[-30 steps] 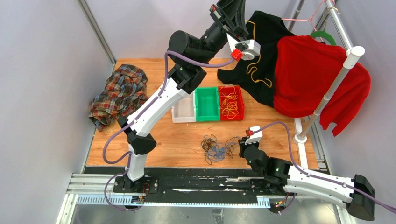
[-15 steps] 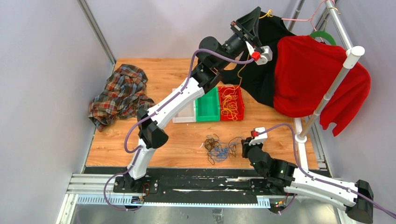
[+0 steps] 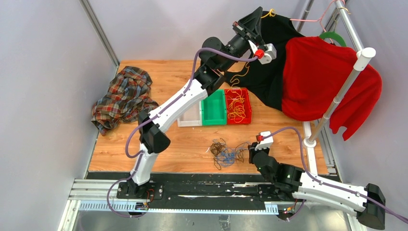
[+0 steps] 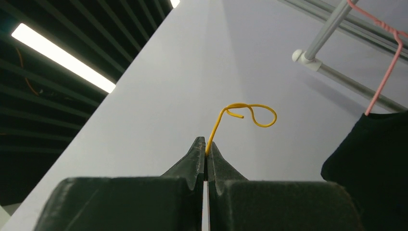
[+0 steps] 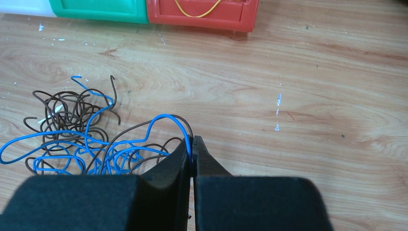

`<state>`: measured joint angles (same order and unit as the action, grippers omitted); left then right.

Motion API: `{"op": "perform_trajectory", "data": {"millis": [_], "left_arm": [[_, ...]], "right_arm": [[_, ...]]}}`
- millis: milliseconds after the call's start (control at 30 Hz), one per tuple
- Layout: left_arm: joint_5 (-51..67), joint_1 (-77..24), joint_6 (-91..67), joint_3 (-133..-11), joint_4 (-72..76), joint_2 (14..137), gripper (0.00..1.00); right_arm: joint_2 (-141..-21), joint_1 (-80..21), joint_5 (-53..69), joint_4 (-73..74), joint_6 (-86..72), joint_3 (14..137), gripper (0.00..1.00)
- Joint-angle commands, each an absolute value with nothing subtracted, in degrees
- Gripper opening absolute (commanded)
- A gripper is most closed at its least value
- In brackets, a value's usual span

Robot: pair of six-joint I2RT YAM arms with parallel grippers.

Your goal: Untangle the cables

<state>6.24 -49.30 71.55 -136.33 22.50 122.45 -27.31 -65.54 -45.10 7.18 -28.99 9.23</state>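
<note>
The yellow cable [image 3: 235, 81] hangs free of the tangle and into the red bin [image 3: 238, 107], so my left gripper should keep lowering it until it gets there, then let go.
The tangle of blue and dark cables [image 3: 225, 154] lies on the wooden table near its front edge; it also shows in the right wrist view [image 5: 82, 139]. My right gripper [image 3: 250, 152] sits at the tangle's right side, shut on a blue cable loop [image 5: 163, 117] with a dark strand beside it [image 5: 192, 142]. My left gripper [image 3: 259, 15] is raised high at the back, shut on a yellow cable [image 4: 240, 107], pinched at the fingertips [image 4: 206, 144]. That yellow cable [image 3: 245, 72] hangs down toward the red bin [image 3: 248, 107], which holds more yellow cables.
A green bin [image 3: 214, 107] and a white bin [image 3: 188, 117] stand left of the red one. A plaid shirt [image 3: 122, 96] lies at the table's left. A black garment [image 3: 269, 57] and a red garment [image 3: 322, 77] hang on the rack [image 3: 337, 96] at the right.
My left arm swung right and stretched out with the yellow cable, whose lower end now trails by the red bin. My right gripper barely shifted, still closed at the tangle.
</note>
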Motion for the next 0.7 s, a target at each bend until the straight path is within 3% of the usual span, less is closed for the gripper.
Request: {"op": "perform_trajectory", "data": {"millis": [0, 267, 533, 667], "left_arm": [[3.7, -49.0, 67.6, -128.1, 24.5, 115.9, 0.01], [1.3, -49.0, 44.5, -111.7, 16.8, 106.9, 0.0], [2.3, -49.0, 29.1, -115.4, 2.1, 106.8, 0.0], [-0.1, -49.0, 28.4, -109.8, -0.7, 104.9, 0.0]], "right_arm": [[-26.8, -65.7, -45.6, 6.6, -30.2, 9.2, 0.01], [-26.5, -65.7, -46.6, 6.7, -30.4, 9.1, 0.01], [-27.6, -65.7, -47.3, 5.9, -31.1, 9.1, 0.01], [-26.9, -65.7, -47.8, 5.9, -31.9, 8.4, 0.01]]}}
